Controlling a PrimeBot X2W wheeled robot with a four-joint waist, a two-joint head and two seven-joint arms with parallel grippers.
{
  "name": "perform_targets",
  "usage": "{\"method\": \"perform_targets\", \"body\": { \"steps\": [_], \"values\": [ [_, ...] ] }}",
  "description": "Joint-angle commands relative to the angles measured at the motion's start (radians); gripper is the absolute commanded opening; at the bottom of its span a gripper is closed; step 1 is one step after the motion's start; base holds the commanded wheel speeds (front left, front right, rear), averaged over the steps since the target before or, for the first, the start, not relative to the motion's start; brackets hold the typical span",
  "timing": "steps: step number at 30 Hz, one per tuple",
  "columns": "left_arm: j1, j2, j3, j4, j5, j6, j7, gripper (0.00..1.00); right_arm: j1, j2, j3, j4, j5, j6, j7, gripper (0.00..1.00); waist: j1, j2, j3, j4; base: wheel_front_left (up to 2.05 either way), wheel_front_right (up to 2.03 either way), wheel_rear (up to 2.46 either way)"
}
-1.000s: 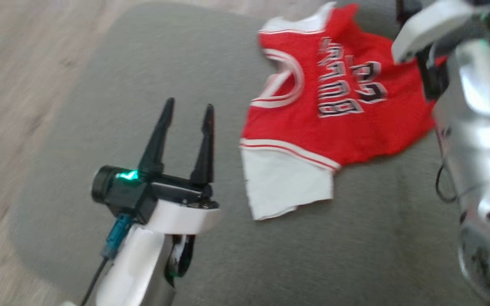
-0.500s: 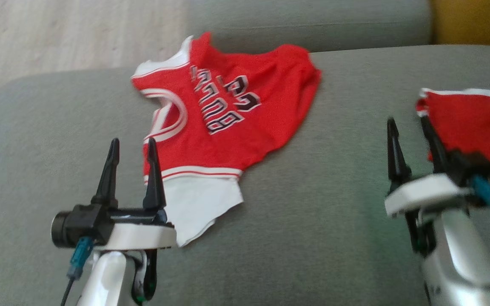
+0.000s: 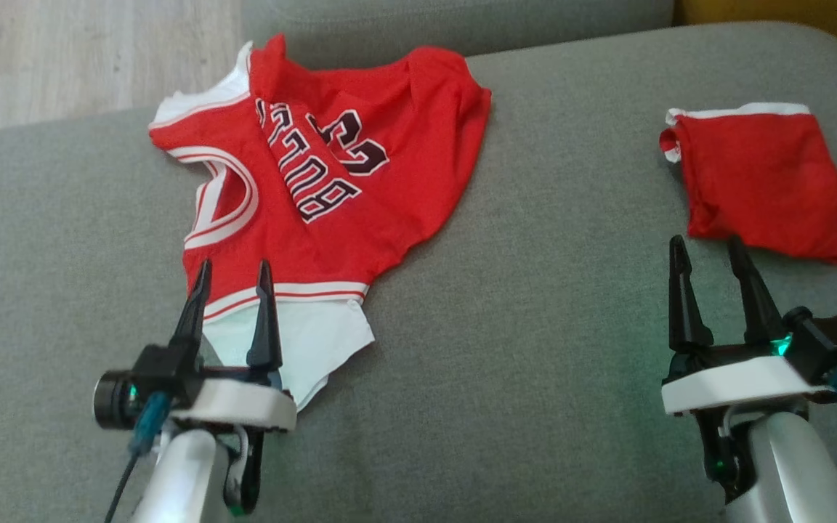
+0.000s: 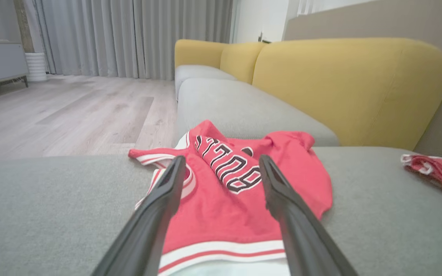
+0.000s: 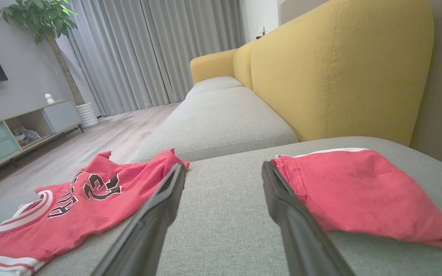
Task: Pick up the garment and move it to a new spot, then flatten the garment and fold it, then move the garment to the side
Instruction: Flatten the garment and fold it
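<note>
The garment [image 3: 381, 226] will spread out wide and show the hidden part of the black lettering when I pull the garment tight, because a fold [image 3: 309, 135] covers that part now.
The garment [image 3: 331, 196], a red jersey with white trim and black lettering, lies rumpled on the grey sofa seat [image 3: 535, 327], a white sleeve showing at the near side. My left gripper [image 3: 235, 267] is open, its fingers above the near hem and pointing along the jersey. In the left wrist view the jersey [image 4: 225, 207] shows between and beyond the open left gripper [image 4: 221, 159]. My right gripper [image 3: 705, 242] is open with nothing between its fingers, just short of a smaller folded red piece [image 3: 760, 181]. In the right wrist view this piece [image 5: 359, 188] lies beside the right finger of the right gripper [image 5: 223, 166].
A yellow backrest [image 4: 343, 84] runs along the far side of the seat. A second grey cushion [image 5: 221, 119] adjoins behind the jersey. Wooden floor [image 4: 71, 115] lies beyond the seat's left edge, with a low cabinet [image 5: 10, 134] and curtains further off.
The head camera has swung, bringing the right gripper and the folded red piece into view. My left gripper, earlier left of the jersey, now stands over its near hem. Both grippers stay open.
</note>
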Motion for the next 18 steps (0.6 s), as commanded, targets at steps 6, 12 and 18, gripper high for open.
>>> {"method": "perform_targets", "body": {
  "steps": [6, 12, 18],
  "values": [
    [-0.14, 0.035, 0.047, 0.122, 0.015, 0.034, 0.077, 1.0, -0.027, 0.0, 0.032, -0.038, 0.025, -0.001, -0.003, 1.0, -0.0001, -0.0001, 0.055, -0.01, 0.0, 0.0, 0.0],
    [-0.213, 0.078, 0.066, 0.248, 0.028, 0.085, 0.169, 1.0, -0.036, 0.0, 0.046, -0.036, 0.043, -0.001, -0.01, 1.0, -0.0001, -0.0001, 0.093, -0.032, 0.0, 0.0, 0.0],
    [-0.249, 0.107, 0.046, 0.367, 0.042, 0.091, 0.318, 1.0, -0.049, 0.0, 0.06, -0.03, 0.055, -0.001, -0.016, 1.0, -0.0001, -0.0001, 0.119, -0.051, 0.0, 0.0, 0.0]
  ]
}}
